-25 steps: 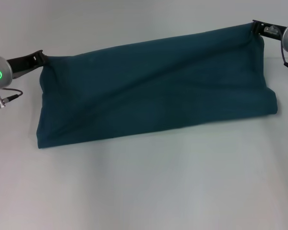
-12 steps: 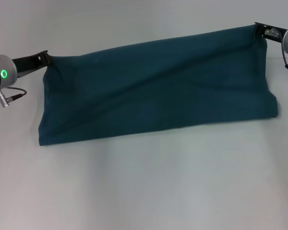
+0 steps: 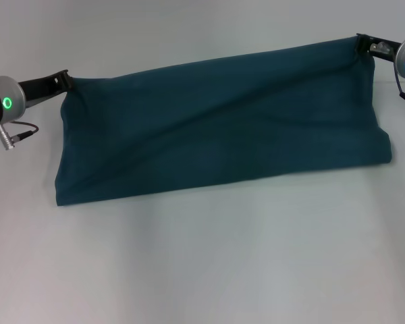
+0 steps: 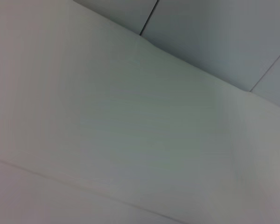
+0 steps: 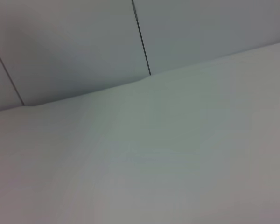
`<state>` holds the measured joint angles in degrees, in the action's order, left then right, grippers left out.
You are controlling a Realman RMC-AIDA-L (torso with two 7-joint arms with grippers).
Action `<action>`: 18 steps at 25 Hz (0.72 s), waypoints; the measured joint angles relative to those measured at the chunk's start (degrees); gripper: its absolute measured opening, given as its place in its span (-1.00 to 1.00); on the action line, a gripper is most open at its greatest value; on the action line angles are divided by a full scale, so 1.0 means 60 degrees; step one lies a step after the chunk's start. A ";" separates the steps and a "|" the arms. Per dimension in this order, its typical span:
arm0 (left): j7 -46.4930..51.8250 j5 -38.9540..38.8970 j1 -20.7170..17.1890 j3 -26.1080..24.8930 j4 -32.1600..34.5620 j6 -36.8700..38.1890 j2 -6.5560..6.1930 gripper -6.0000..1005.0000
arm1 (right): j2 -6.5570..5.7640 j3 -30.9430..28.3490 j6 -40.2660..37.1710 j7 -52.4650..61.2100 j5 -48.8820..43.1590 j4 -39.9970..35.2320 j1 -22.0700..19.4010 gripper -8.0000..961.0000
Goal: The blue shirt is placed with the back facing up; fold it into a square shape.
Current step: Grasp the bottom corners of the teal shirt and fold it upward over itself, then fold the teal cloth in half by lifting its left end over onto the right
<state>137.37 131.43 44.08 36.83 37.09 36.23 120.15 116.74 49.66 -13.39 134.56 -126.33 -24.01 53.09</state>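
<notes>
The blue shirt lies at a slant with its end (image 3: 381, 135) close to the arm of the robot's right gripper, so the robot should let go of both corners and pull the opposite end (image 3: 66, 179) with its left gripper.
The blue shirt (image 3: 219, 125) is a dark teal cloth folded into a long band across the white table (image 3: 209, 263) in the head view. No lettering shows. My left gripper (image 3: 65, 80) is shut on the band's far left corner. My right gripper (image 3: 362, 44) is shut on its far right corner. Both hold the far edge taut and a little raised, while the near folded edge rests on the table. The right end lies farther away than the left. Neither wrist view shows the shirt or any fingers.
The left wrist view shows only white table surface (image 4: 130, 130) and a panelled wall (image 4: 214, 37). The right wrist view shows the same kind of table (image 5: 168, 154) and wall (image 5: 84, 42).
Over the last second my left gripper moved a little right with its corner, and the shirt's left end shifted with it. Since half a second ago almost nothing moved.
</notes>
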 joint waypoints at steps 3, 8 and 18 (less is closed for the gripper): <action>0.0000 0.0050 0.0044 -0.0001 -0.0030 -0.0074 -0.0018 -0.77 | -0.0001 0.0001 0.0002 0.0028 0.0028 0.0045 -0.0043 -0.83; -0.0102 0.0057 0.0128 0.0084 -0.0106 -0.0179 -0.0043 -0.74 | -0.0021 -0.0051 -0.0045 0.0092 0.0042 0.0047 -0.0061 -0.76; 0.0645 0.0024 0.0213 -0.0029 -0.0621 -0.0356 -0.0355 -0.62 | -0.0843 -0.0118 -0.0605 0.0256 0.0048 0.0103 -0.0132 -0.62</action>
<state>141.24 131.57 45.36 36.66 33.37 34.09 118.02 111.69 48.95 -17.02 136.10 -126.04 -23.39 52.29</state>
